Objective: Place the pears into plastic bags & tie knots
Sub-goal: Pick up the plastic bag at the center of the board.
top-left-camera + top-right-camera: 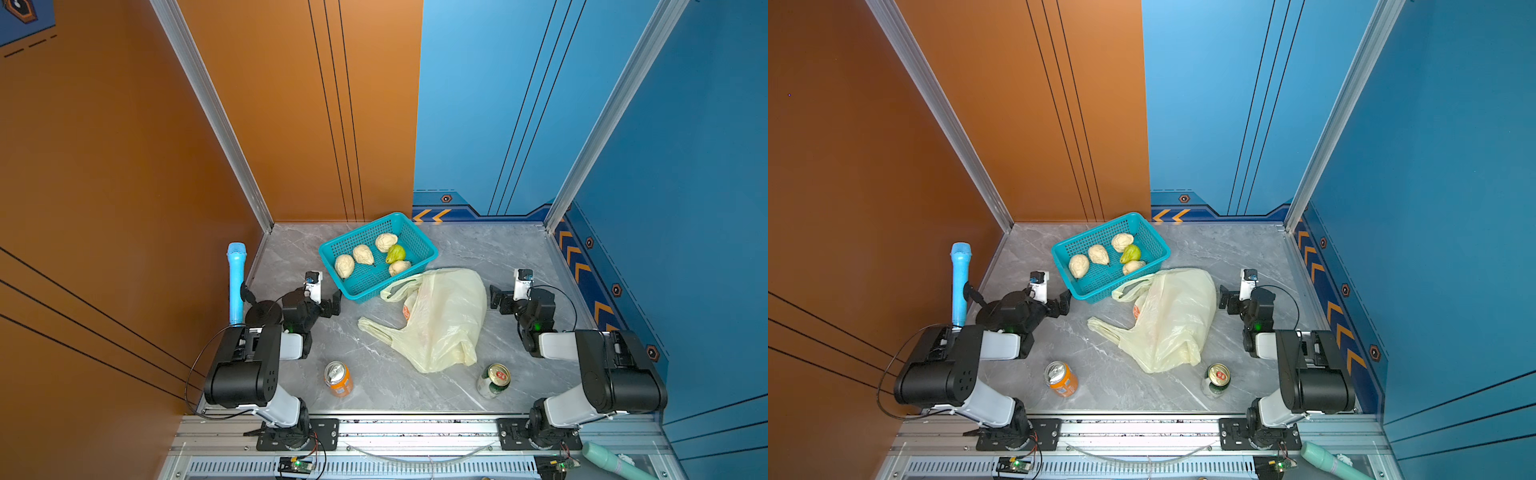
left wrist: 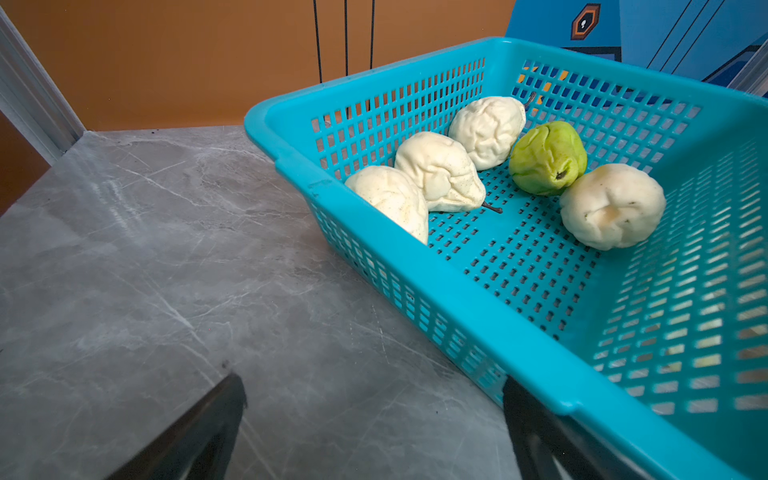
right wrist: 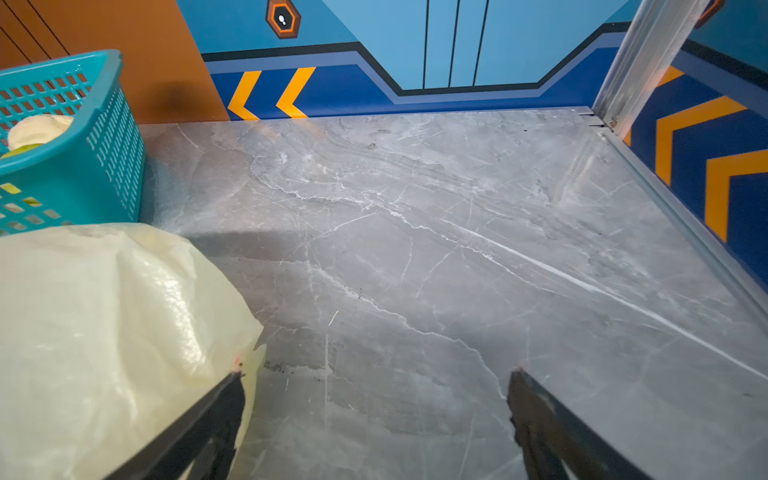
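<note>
The plastic bag lies flat with its handles (image 1: 379,328) away from my right gripper. My right gripper should reach across, and my left gripper should help pull the bag's opening (image 1: 405,309) open.
Several pears lie in a teal mesh basket (image 1: 423,237) at the back of the table. Most are cream, such as one pear (image 1: 344,266) (image 2: 440,170), and one is a green pear (image 1: 395,253) (image 2: 547,158). The pale-yellow plastic bag (image 1: 444,320) (image 1: 1171,320) (image 3: 104,332) lies crumpled in front of the basket, handles pointing left. My left gripper (image 1: 330,305) (image 2: 372,384) is open and empty beside the basket's near-left wall, one finger under its rim. My right gripper (image 1: 498,299) (image 3: 377,375) is open and empty at the bag's right edge.
An orange can (image 1: 338,379) stands front left and a green can (image 1: 493,380) stands front right of the bag. A blue microphone (image 1: 236,282) stands at the table's left edge. Walls close in the back and both sides.
</note>
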Controlling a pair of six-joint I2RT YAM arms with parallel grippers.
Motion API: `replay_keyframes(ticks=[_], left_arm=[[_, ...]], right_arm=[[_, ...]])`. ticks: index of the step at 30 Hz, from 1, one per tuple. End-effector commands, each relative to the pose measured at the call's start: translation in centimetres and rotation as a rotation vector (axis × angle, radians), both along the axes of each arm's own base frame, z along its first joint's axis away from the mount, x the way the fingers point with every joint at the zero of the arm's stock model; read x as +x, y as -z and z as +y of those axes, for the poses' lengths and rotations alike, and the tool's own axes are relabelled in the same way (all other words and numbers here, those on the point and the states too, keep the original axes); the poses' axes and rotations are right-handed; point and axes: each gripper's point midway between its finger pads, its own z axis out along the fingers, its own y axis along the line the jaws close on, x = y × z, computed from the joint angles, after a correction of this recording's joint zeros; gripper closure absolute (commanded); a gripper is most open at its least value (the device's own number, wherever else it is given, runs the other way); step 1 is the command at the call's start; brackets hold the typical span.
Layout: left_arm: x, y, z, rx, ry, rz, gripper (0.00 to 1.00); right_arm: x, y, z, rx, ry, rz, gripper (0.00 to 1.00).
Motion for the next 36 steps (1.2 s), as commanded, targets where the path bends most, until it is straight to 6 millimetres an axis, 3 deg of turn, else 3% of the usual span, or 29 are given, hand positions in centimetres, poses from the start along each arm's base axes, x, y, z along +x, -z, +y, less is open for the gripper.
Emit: replay_keyframes(ticks=[1, 8, 13, 17, 21, 26, 32, 36], left_arm=[[-0.1, -0.4, 0.6, 0.014, -0.037, -0.019, 0.02], [-1.2, -2.8, 3.4, 0.018, -0.222, -0.076, 0.02], [-2.3, -5.6, 3.1, 0.086, -0.292, -0.079, 0.02], [-2.4, -7.7, 2.3, 0.043, -0.312, -0.022, 0.01], [-2.6, -8.6, 0.9, -0.064, -0.299, 0.114, 0.06], [-3.1, -8.9, -3.4, -0.16, -0.16, 0.26, 0.13], [-4.1, -9.2, -6.4, -0.218, -0.071, 0.349, 0.17], [-4.6, -8.9, -7.6, -0.25, -0.025, 0.42, 0.17]], right_arm=[[-0.1, -1.7, -0.6, -0.009, 0.042, -0.003, 0.0], [-1.5, -5.6, 0.1, -0.012, 0.044, 0.047, 0.0], [-2.9, -9.0, 3.6, 0.075, -0.03, 0.14, 0.09], [-4.4, -10.6, 7.2, 0.111, -0.065, 0.217, 0.15], [-5.9, -11.2, 11.1, 0.142, -0.085, 0.295, 0.23], [-7.2, -10.2, 16.4, 0.163, -0.112, 0.443, 0.35], [-7.5, -9.6, 21.2, -0.054, -0.044, 0.496, 0.3], [-6.8, -9.7, 22.6, -0.225, 0.121, 0.438, 0.35]])
